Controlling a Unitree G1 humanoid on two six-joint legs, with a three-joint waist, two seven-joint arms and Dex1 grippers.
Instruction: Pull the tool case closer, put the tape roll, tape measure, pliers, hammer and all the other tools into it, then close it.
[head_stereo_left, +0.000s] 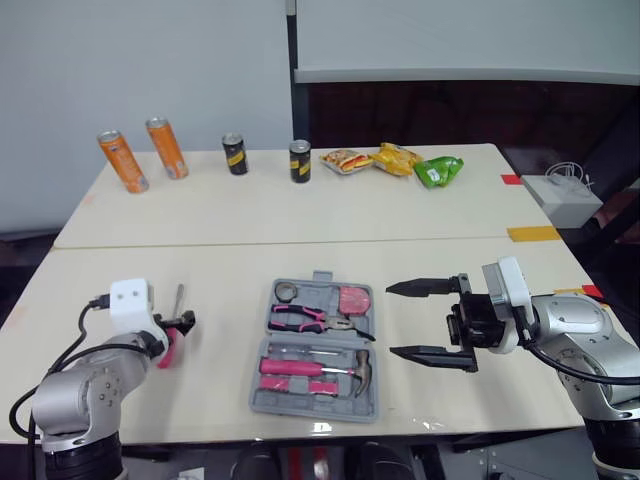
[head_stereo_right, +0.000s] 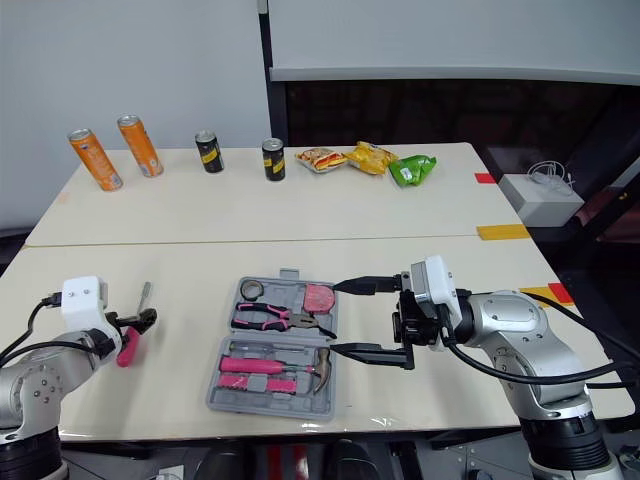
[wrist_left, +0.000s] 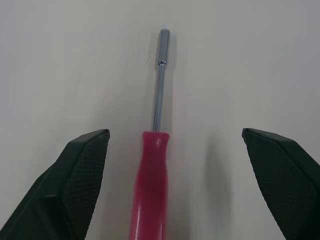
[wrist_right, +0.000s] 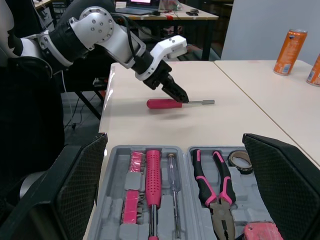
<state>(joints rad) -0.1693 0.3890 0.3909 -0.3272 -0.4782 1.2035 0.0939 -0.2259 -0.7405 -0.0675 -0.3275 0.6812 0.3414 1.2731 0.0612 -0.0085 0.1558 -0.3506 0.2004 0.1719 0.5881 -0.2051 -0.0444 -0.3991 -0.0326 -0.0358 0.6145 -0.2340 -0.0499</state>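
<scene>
The grey tool case has an empty strip (head_stereo_left: 311, 403) along its front edge. The pink-handled screwdriver (head_stereo_left: 169, 349) will fit flat there when I lower it in.
The grey tool case (head_stereo_left: 266, 396) lies open at the table's front middle. It holds a tape roll (head_stereo_left: 287, 292), a pink tape measure (head_stereo_left: 353, 299), pink-handled pliers (head_stereo_left: 312, 319) and a pink-handled hammer (head_stereo_left: 318, 366). A pink-handled screwdriver (wrist_left: 152, 180) lies on the table left of the case. My left gripper (wrist_left: 175, 134) is open with the screwdriver's handle between its fingers, apart from both. My right gripper (head_stereo_left: 392, 320) is open just right of the case, pointing at it and holding nothing.
At the back of the far table stand two orange cans (head_stereo_left: 122, 160), two dark cans (head_stereo_left: 235, 154) and several snack packs (head_stereo_left: 397, 158). A white box (head_stereo_left: 563, 199) sits beyond the table's right edge. A seam divides the two tables.
</scene>
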